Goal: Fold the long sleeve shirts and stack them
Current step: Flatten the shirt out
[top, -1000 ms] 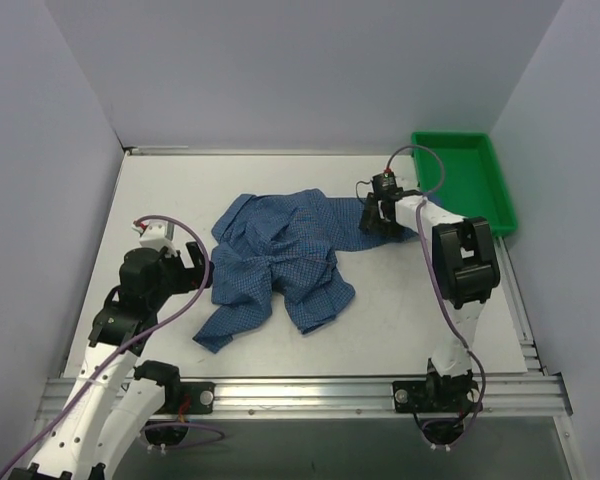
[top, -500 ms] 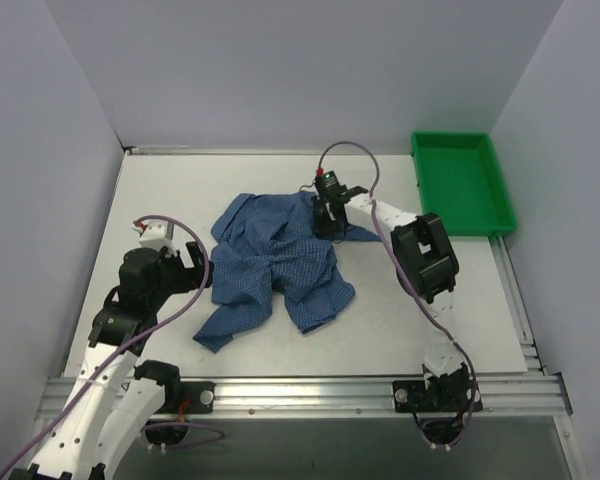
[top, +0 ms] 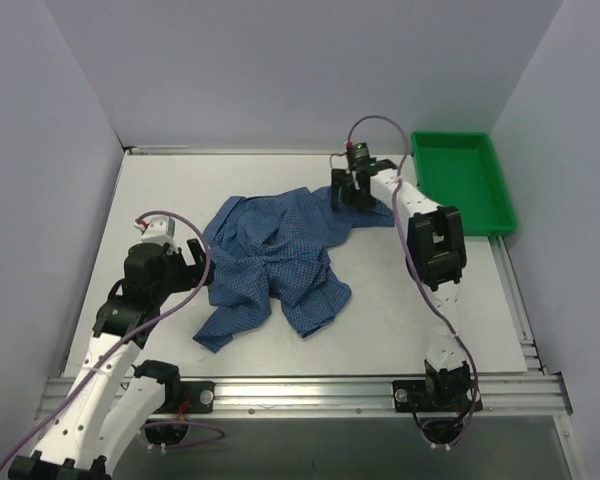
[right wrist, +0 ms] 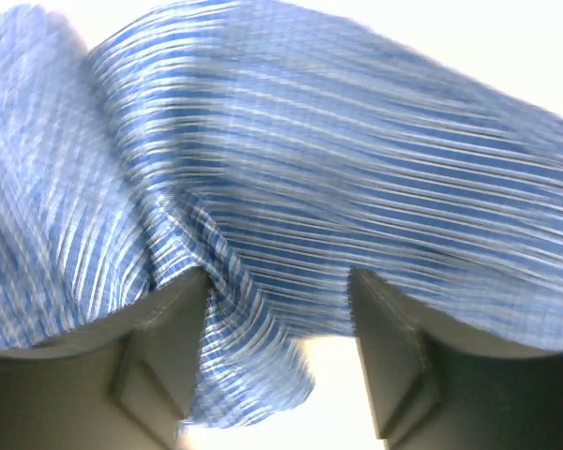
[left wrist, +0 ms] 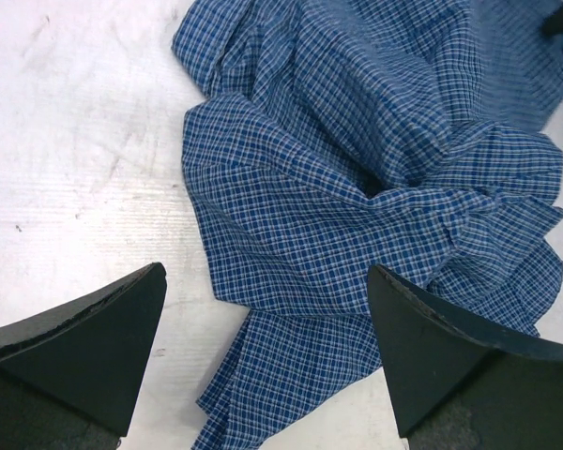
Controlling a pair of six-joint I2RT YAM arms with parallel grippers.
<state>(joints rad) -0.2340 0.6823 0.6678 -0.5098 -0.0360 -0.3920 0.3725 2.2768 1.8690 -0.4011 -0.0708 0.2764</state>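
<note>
My left gripper should take the shirt's far corner [top: 232, 204] and my right gripper the shirt's near edge to stretch it, because the shirt's body lies bunched [top: 268, 256] beside the outstretched sleeve.
One long sleeve shirt [top: 275, 250], blue fine-checked cloth, lies crumpled in the middle of the white table [top: 160, 190]. My right gripper [top: 352, 190] is low at the shirt's far right edge. In the right wrist view its jaws stand apart, and a blurred fold of the shirt [right wrist: 310, 169] hangs between them against the left finger [right wrist: 164, 328]. My left gripper [top: 195, 265] hovers wide open beside the shirt's left edge. In the left wrist view the gripper [left wrist: 267, 300] has the shirt [left wrist: 375, 159] lying below, untouched.
A green tray [top: 460, 180] stands at the table's far right corner, just right of the right arm. Grey walls close in the table on three sides. A metal rail [top: 300, 385] runs along the near edge.
My right gripper swung left over the shirt, shut briefly, then moved back right and farther away with its jaws apart again. The shirt's right part was dragged and reshaped. The left arm shifted slightly.
</note>
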